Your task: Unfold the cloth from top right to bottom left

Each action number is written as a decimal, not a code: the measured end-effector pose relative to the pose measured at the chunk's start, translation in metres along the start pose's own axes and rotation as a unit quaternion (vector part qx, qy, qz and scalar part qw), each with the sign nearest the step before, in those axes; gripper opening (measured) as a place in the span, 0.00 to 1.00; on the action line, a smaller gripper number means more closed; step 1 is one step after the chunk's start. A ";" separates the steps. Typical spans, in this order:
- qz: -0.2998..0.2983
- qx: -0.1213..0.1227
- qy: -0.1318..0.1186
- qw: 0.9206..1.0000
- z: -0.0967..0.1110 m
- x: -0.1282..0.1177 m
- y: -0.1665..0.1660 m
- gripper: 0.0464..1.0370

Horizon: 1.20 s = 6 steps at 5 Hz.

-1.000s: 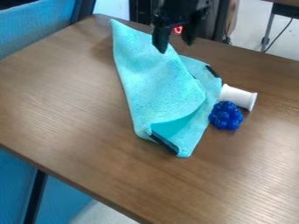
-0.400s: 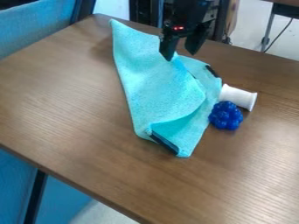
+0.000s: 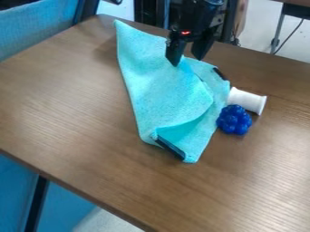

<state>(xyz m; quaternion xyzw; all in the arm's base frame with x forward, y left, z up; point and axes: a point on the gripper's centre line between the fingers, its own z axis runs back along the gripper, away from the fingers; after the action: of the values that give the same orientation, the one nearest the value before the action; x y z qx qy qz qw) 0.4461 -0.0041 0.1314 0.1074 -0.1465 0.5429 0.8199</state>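
The folded flap is sitting puffed up over the middle of the cloth, so I expect to find a small thing hidden underneath when I pull it back.
The black gripper point(image 3: 187, 62) hangs at the cloth's upper right edge, fingers apart and pointing down, with nothing seen between them. Whether its tips touch the fabric I cannot tell. Below and left of it lies the turquoise cloth point(image 3: 160, 90), a long folded shape with one corner stretching to the table's far edge. A flap is folded over along its right side, and dark strips show at its bottom end and upper right edge.
A white spool-like cylinder point(image 3: 247, 100) lies against the cloth's right side. Just below it sits a dark blue bumpy object point(image 3: 234, 120), close to the cloth. The brown table's point(image 3: 72, 104) near edge runs diagonally across the lower left.
The gripper has come down and slightly right from the far edge, most of it before the middle frame. Cloth, cylinder and blue object have stayed in place.
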 end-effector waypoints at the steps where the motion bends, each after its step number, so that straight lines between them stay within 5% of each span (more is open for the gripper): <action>1: 0.006 0.005 -0.003 1.000 -0.004 0.000 0.000 0.93; 4: 0.011 0.006 -0.007 1.000 -0.008 -0.002 0.004 0.12; 6: 0.013 -0.004 0.009 1.000 0.001 -0.002 0.014 0.00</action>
<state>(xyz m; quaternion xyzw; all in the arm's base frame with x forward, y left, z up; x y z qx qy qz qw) 0.4327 -0.0008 0.1318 0.0974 -0.1425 0.5536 0.8147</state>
